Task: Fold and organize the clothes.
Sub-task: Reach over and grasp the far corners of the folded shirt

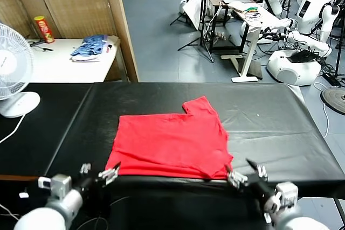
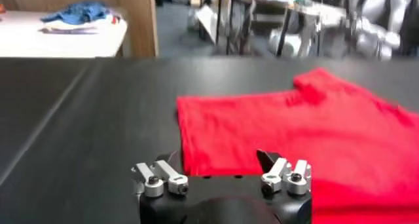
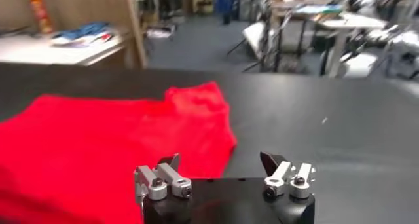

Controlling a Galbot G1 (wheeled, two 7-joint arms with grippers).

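Note:
The sleeve lies floppy off the red T-shirt's far edge, so I expect it to turn over together with that edge as I fold the edge toward me.
The red T-shirt lies flat on the black table, plain side up, with one sleeve sticking out at its far edge. My left gripper hovers open at the shirt's near left corner and holds nothing. My right gripper is open at the near right corner, also without cloth. In the left wrist view the left gripper stands just short of the T-shirt hem. In the right wrist view the right gripper sits at the edge of the T-shirt.
A white fan stands at the table's far left. Behind it a white side table carries a blue striped clothes pile and a red can. A wooden partition and other robots stand beyond.

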